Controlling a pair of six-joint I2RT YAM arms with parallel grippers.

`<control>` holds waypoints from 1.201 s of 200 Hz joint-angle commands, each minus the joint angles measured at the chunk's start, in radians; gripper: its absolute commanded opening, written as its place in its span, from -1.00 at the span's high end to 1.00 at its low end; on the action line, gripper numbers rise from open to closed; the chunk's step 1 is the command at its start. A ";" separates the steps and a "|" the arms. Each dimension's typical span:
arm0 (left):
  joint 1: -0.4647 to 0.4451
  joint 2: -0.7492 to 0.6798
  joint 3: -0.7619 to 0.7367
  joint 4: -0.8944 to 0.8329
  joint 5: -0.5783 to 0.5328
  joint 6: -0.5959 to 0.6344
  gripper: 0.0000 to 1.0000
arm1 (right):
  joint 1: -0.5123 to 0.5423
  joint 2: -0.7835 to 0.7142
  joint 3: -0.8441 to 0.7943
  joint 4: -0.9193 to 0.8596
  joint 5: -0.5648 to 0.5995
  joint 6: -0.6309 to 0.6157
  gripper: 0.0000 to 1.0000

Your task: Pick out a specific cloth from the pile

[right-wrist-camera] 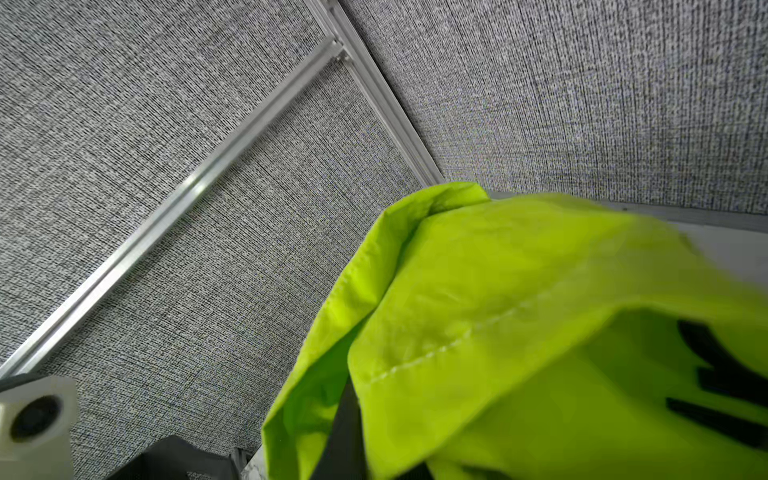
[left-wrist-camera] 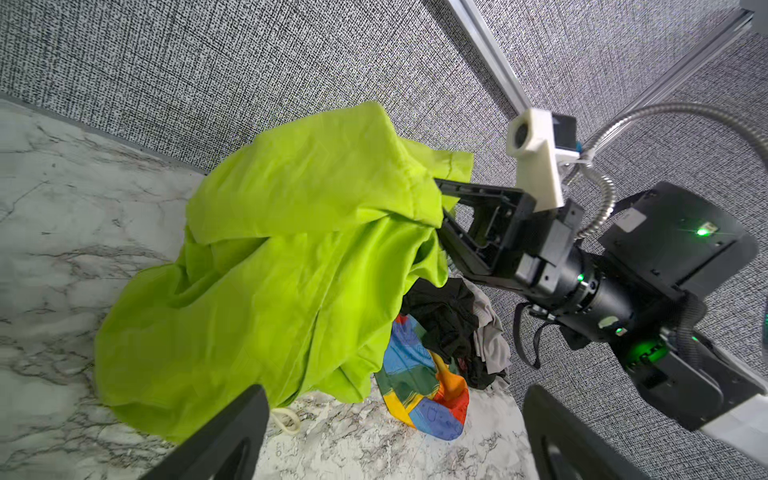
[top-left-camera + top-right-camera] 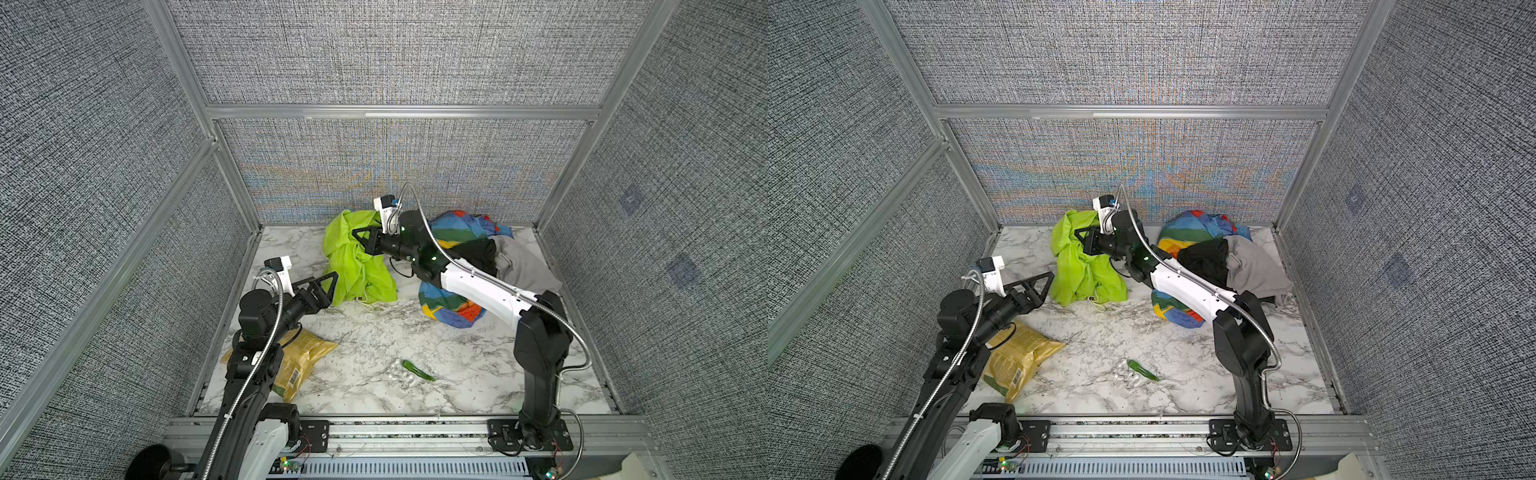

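My right gripper has the lime-green cloth [image 3: 349, 261] hanging clear of the pile and should keep lowering its upper fold until the cloth rests on the marble [image 3: 369, 308], then release.
The lime-green cloth [image 3: 357, 262] [image 3: 1084, 266] hangs from my right gripper [image 3: 355, 233] [image 3: 1078, 233], which is shut on its upper fold; its lower part trails on the marble table [image 3: 374, 340]. A white drawstring [image 2: 286, 419] lies under its hem. The cloth fills the lower right of the right wrist view [image 1: 519, 332], covering part of that gripper [image 1: 349, 432]. The pile [image 3: 490, 257] [image 3: 1217, 257] of rainbow-striped, black and grey garments sits at the back right, apart from the cloth. My left gripper [image 3: 330, 289] [image 2: 390, 449] is open, empty, just left of the cloth's lower edge.
A yellow snack bag [image 3: 299, 357] lies under the left arm near the front left. A small green pod [image 3: 417, 371] and a clear plastic piece [image 3: 401, 376] lie front centre. Fabric-covered walls [image 3: 374, 174] close in the back and both sides.
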 commanded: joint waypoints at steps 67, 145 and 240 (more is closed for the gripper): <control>0.001 0.027 -0.039 -0.002 -0.001 0.029 -0.97 | 0.003 0.181 -0.114 0.026 0.025 0.045 1.00; 0.001 0.066 -0.105 0.067 0.058 0.009 -0.97 | 0.004 0.401 0.020 -0.225 0.103 0.035 1.00; -0.036 0.178 -0.159 0.167 0.022 0.016 -0.97 | 0.003 0.305 -0.011 -0.261 0.133 -0.013 0.56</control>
